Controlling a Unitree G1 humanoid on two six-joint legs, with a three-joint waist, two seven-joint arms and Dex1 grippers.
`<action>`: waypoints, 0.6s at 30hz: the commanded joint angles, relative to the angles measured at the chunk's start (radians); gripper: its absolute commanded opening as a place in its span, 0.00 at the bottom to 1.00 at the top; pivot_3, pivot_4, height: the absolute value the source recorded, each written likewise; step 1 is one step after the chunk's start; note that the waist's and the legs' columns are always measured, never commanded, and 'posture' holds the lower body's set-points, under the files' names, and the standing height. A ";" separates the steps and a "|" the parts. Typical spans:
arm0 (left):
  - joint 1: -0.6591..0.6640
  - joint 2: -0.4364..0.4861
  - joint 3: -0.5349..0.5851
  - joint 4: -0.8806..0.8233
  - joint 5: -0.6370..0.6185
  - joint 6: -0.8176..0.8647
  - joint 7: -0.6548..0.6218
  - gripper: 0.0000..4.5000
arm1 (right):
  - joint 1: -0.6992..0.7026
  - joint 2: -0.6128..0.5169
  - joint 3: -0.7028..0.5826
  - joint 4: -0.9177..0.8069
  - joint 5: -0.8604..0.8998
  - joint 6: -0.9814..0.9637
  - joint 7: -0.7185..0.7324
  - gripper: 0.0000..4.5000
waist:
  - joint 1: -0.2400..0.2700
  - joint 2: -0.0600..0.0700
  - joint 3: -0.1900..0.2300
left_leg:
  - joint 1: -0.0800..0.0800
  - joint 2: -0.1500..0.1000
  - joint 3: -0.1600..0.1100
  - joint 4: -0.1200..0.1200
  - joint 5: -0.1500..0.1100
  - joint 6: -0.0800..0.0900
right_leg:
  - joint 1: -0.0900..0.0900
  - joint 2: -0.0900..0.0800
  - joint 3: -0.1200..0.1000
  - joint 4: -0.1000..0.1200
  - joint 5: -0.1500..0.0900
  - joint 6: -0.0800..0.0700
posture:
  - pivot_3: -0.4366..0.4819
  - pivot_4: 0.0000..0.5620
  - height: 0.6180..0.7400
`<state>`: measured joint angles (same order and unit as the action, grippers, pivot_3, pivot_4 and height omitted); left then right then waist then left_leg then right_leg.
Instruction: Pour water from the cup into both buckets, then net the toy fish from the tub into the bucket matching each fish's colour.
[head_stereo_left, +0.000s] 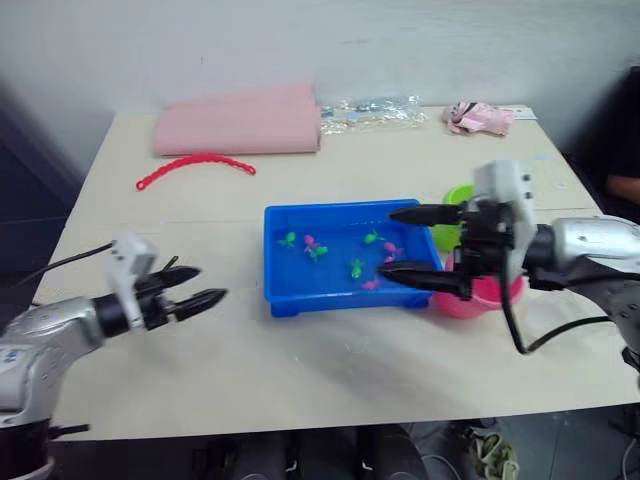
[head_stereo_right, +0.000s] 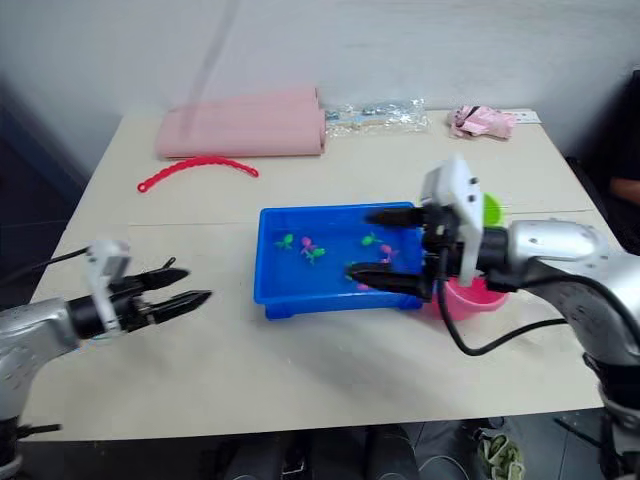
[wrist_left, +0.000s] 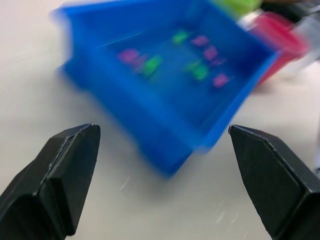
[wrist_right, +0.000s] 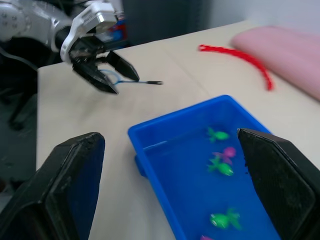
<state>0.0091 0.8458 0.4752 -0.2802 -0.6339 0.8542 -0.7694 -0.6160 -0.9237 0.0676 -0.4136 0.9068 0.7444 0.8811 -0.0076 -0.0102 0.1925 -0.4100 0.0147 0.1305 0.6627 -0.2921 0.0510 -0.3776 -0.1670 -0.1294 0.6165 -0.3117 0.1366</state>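
Note:
The toy fish (head_stereo_left: 357, 268) are loose and point different ways, with open gaps (head_stereo_left: 341, 236) between them. I expect them to drift around when I push the net through.
The blue tub (head_stereo_left: 330, 297) sits mid-table with several green toy fish (wrist_right: 218, 134) and pink toy fish (wrist_right: 227, 151) inside. At its right end stand the green bucket (head_stereo_left: 458, 197) and, nearer, the pink bucket (head_stereo_left: 470, 303), both partly hidden by my right arm. My right gripper (head_stereo_left: 388, 240) is wide open, hovering over the tub's right part with nothing in it. Left of the tub, my left gripper (head_stereo_left: 208, 284) is open and empty above the table. The net (wrist_right: 114, 78) lies on the table by the left gripper, its dark handle pointing away from it. The clear cup is to the right of the pink bucket, mostly hidden by my right arm.
A folded pink cloth (head_stereo_left: 240, 122) lies at the back of the table, with a red beaded strip (head_stereo_left: 195, 164) in front of it. A clear plastic bag (head_stereo_left: 372, 110) and a small pink bundle (head_stereo_left: 478, 118) lie at the back right.

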 joint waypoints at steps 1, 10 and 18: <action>0.137 0.089 0.166 0.076 0.059 -0.069 -0.098 1.00 | -0.066 0.060 0.055 0.035 -0.064 -0.024 0.070 1.00 | 0.005 0.000 0.000 | 0.000 -0.001 0.000 0.000 -0.001 0.000 | 0.000 -0.001 0.000 0.000 0.000 0.000 | 0.48 0.27 0.98; 0.094 0.333 0.058 0.539 0.249 -0.292 -0.273 1.00 | -0.052 0.173 0.075 0.012 -0.147 -0.032 0.082 1.00 | 0.011 -0.002 -0.001 | -0.002 0.000 0.003 0.000 -0.008 -0.008 | -0.008 -0.002 -0.002 0.000 0.000 0.000 | 0.48 0.27 0.98; -0.579 0.238 -0.460 0.998 0.560 -0.419 -0.327 1.00 | 0.060 0.200 0.011 -0.116 -0.141 0.004 -0.028 1.00 | 0.009 -0.007 -0.004 | -0.011 -0.001 0.015 0.002 -0.002 0.001 | -0.021 -0.002 -0.003 0.011 0.000 0.000 | 0.48 0.27 0.98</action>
<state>-0.5134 1.0939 0.0850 0.6445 -0.1471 0.4686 -1.0856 -0.5617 -0.7255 0.1135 -0.4655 0.7487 0.7433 0.8794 0.0012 -0.0173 0.1889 -0.4220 0.0119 0.1472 0.6660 -0.2943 0.0520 -0.3983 -0.1686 -0.1336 0.6270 -0.3112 0.1366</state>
